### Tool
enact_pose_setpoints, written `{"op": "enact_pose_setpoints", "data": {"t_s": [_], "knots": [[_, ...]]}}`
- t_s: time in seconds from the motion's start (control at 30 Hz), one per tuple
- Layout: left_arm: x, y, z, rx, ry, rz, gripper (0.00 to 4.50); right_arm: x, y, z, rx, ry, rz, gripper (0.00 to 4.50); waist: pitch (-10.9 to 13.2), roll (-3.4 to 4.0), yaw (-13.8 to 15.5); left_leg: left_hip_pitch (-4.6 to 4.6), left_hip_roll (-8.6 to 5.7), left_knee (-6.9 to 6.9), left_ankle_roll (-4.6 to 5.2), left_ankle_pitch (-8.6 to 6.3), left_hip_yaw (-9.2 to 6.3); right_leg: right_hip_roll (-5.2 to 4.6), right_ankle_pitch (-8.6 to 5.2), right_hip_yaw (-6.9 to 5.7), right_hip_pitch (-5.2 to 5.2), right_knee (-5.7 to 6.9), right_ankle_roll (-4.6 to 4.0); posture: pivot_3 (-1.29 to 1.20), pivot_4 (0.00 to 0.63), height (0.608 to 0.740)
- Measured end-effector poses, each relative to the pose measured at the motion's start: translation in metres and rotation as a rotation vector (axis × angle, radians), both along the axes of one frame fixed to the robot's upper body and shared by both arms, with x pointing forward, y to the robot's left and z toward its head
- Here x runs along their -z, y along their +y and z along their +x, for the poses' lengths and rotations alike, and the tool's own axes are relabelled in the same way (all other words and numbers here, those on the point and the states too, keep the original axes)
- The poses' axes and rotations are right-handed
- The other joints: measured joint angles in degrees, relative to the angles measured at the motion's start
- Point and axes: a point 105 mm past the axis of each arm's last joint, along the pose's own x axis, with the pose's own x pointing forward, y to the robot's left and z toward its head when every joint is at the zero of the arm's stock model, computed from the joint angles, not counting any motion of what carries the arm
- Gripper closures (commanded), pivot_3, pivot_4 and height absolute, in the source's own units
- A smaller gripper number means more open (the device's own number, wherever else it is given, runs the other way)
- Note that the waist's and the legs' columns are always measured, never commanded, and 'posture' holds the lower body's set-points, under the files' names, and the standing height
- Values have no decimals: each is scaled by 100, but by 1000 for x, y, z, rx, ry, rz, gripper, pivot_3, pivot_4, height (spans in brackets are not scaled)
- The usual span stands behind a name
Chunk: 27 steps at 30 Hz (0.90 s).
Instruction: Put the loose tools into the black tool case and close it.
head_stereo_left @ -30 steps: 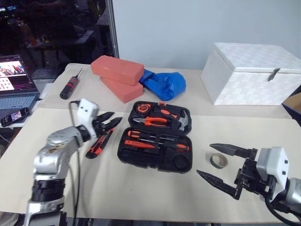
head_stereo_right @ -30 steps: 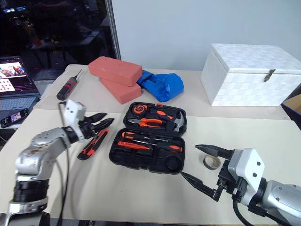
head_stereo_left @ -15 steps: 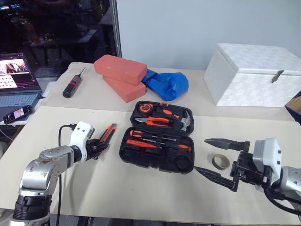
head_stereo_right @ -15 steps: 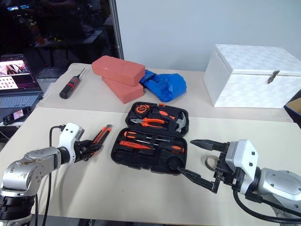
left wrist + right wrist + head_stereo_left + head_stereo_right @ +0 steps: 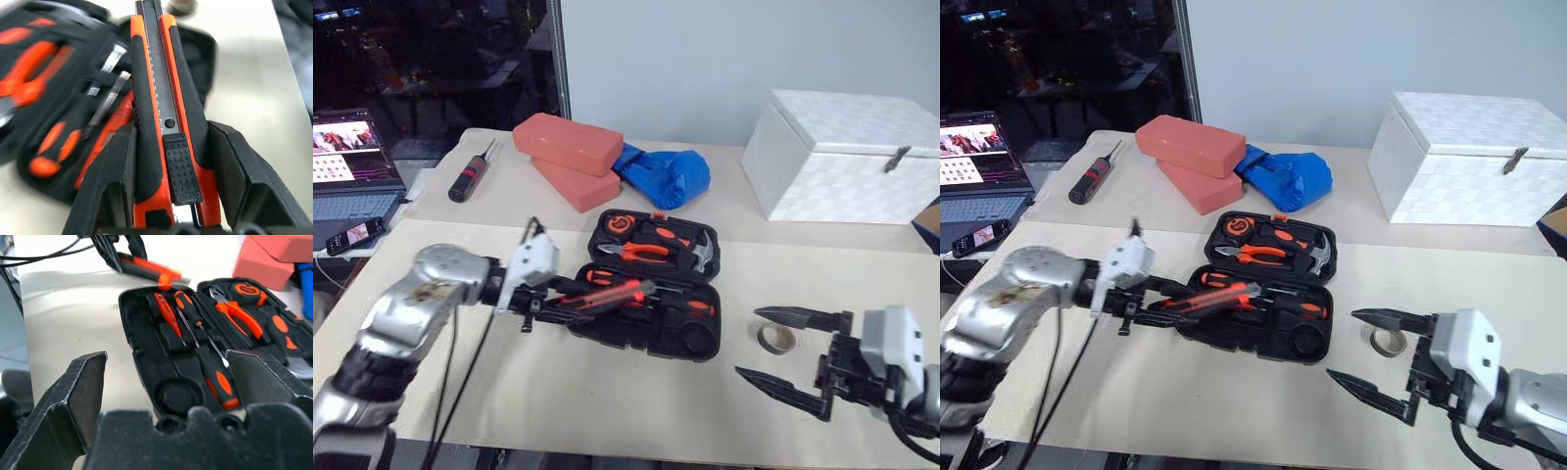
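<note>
I should use my left gripper to lay the utility knife point(image 5: 609, 296) along the case's empty front slot point(image 5: 625, 331), because it slants over the slot. Then I should open the gripper and push the knife down with closed fingers.
The black tool case point(image 5: 607, 331) lies open mid-table, with slim screwdrivers point(image 5: 690, 305) in its front half and pliers and a hammer in its rear half. My left gripper point(image 5: 563, 297) is shut on the orange-and-black utility knife point(image 5: 612, 293) and holds it level just over the case's front half. In the left wrist view the knife point(image 5: 156, 98) sits between both fingers point(image 5: 117, 181). A small grey tape roll point(image 5: 777, 338) rests on the table right of the case. My right gripper point(image 5: 747, 342) hangs open beside it, holding nothing.
At the back stand two red bricks point(image 5: 573, 145), a blue bag point(image 5: 666, 174) and a big white box point(image 5: 847, 157). A thick black screwdriver with a red band point(image 5: 470, 176) lies back left, near a laptop point(image 5: 352, 162) and a phone point(image 5: 352, 235).
My left gripper shut on the utility knife left of the case, lifted it and swung it right over the case's front half. The right gripper stayed open in place.
</note>
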Motion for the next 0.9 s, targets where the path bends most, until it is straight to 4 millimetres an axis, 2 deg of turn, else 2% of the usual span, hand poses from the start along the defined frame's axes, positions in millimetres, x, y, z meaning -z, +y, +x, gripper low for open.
{"op": "enact_pose_setpoints", "data": {"t_s": [0.07,0.23,0.4,0.67,0.73,0.77,0.83,0.9], "knots": [[8,-7,3,110,-17,66,2784,-4,-7,-3,14,-10,-28,0,0,0,-12,-3,1,0,0,0,1,2,0,1,-2,-1,0,0,150,740],[30,-16,12,218,-23,154,2784,-7,-12,-5,33,-23,-49,0,1,-2,-60,-10,5,0,1,0,-6,9,0,1,-4,2,5,0,150,740],[33,-22,25,271,-72,208,2784,-8,-10,-6,39,-33,-49,0,1,-3,-51,-8,0,6,1,0,-9,7,1,1,1,5,7,0,150,740],[40,-34,27,295,-73,212,2784,-10,-5,-3,51,-58,-35,0,0,0,-51,-4,0,11,2,0,-10,7,3,3,6,11,11,0,150,740],[41,-38,27,286,-62,209,1784,-9,-2,-2,44,-58,-27,0,0,0,-22,-5,-1,17,2,1,-12,7,3,3,8,11,11,0,150,740],[39,-38,27,272,-55,207,1597,-9,-2,-2,43,-60,-26,0,0,0,-21,-8,-1,20,2,0,-12,7,3,3,7,12,12,0,150,740],[35,-40,26,246,-30,186,900,-10,-1,-1,42,-62,-26,0,0,0,-28,-9,-1,21,2,0,-11,7,3,4,7,11,13,0,150,740],[28,-42,22,217,24,115,900,-10,-1,-1,42,-62,-26,0,0,-1,-47,-12,1,20,2,0,-12,8,3,3,2,11,14,0,150,740]]}}
